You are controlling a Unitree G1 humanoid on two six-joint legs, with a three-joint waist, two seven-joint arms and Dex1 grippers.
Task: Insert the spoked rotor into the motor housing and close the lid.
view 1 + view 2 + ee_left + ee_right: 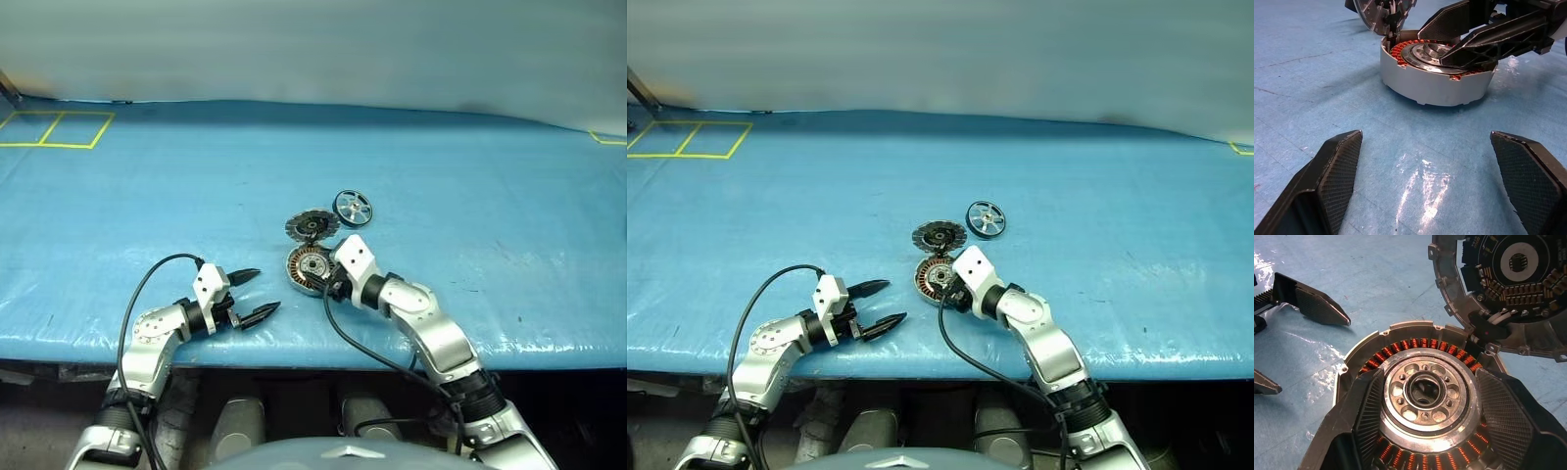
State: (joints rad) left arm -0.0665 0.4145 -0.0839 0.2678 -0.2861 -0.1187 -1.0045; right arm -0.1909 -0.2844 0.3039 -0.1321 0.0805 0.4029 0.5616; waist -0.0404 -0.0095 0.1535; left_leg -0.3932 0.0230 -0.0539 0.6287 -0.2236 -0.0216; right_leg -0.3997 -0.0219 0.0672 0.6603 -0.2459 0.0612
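The spoked rotor (353, 208) rests tilted, with one side of its rim raised, so it should rock and change its tilt when the robot pulls it closer.
The motor housing (1425, 391), a round disc with copper windings around a silver hub, lies near the blue table's front edge. My right gripper (323, 279) hangs over it, open, one finger (1361, 416) on each side of the hub. The lid (312, 227) stands tilted open just behind the housing, attached at its rim, its inner circuit face (1508, 284) showing. Behind and right of the lid, the spoked rotor (354, 208) lies tilted on the table, one side of its rim raised. My left gripper (266, 291) is open and empty, low over the table left of the housing and pointing at it.
Blue sheeting (470, 196) covers the table, whose front edge (294, 348) runs just below both grippers. Yellow tape squares (59, 127) mark the far left corner. A black cable (353, 343) loops off each wrist over the edge.
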